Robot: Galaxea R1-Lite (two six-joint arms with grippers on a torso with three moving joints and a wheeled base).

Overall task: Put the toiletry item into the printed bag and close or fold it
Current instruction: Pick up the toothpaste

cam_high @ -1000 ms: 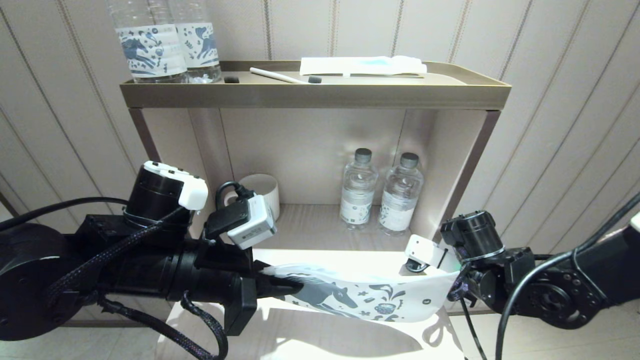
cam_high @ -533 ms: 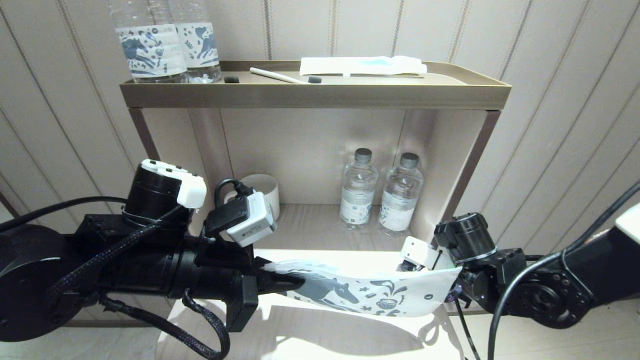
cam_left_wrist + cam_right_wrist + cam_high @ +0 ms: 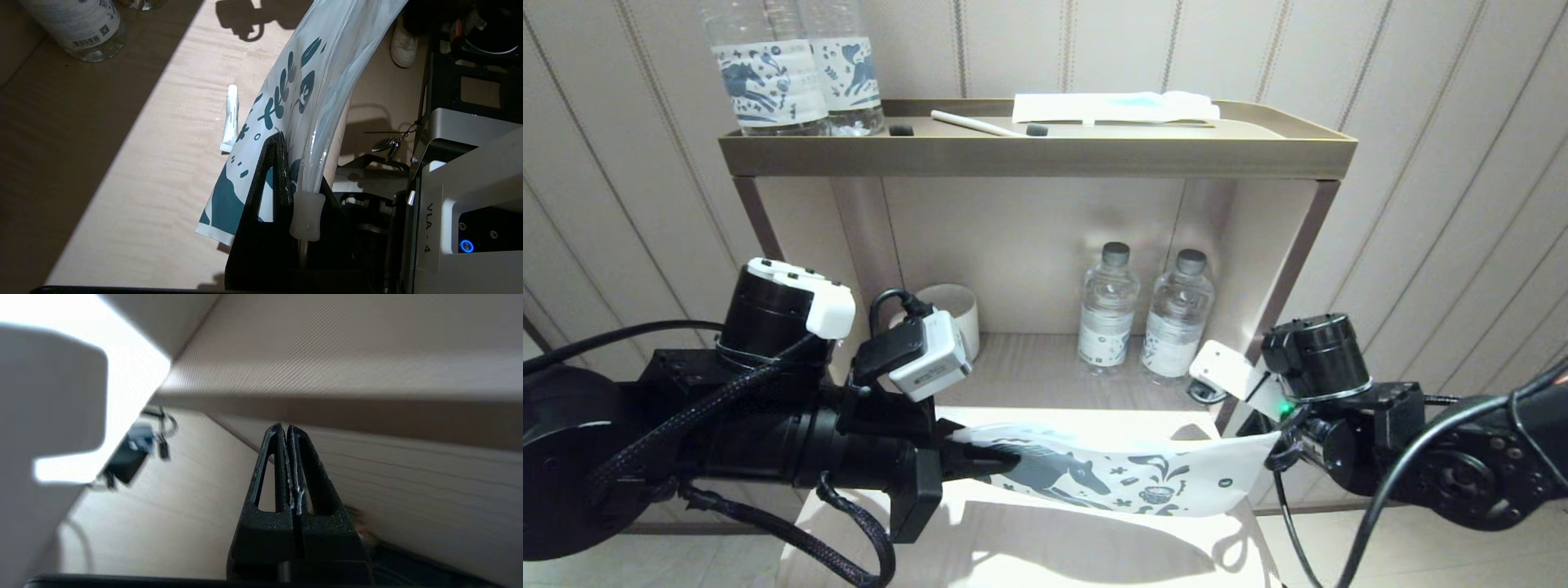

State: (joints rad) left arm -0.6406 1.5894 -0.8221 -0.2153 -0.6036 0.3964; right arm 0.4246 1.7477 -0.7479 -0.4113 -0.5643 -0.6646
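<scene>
The robot's left gripper should go on holding up the printed bag [image 3: 1140, 480] until the right gripper opens over the tube, since the white tube [image 3: 230, 119] lies free beneath the bag.
The printed bag [image 3: 1127, 478], white with a dark blue horse, hangs stretched above the low wooden table [image 3: 1013, 547]. My left gripper [image 3: 282, 139] is shut on its left end, beside the clear zip slider [image 3: 307, 216]. A small white toiletry tube [image 3: 230, 118] lies on the wood beneath the bag, outside it. My right gripper [image 3: 287, 428] is shut with nothing between its fingers and points at the shelf's side wall. In the head view its wrist sits by the bag's right corner [image 3: 1262, 447]. I cannot tell if they touch.
Two small water bottles [image 3: 1108, 306] [image 3: 1176, 314] and a white cup [image 3: 956, 314] stand in the open shelf. The top tray [image 3: 1037, 155] holds two horse-label bottles [image 3: 792, 73], a toothbrush [image 3: 980, 125] and a white packet [image 3: 1115, 106]. The shelf's right wall [image 3: 1290, 269] is close to the right arm.
The right arm has risen and shifted slightly to the right, its wrist still by the bag's right end. The bag has straightened and its right corner sits higher. The left arm has barely moved.
</scene>
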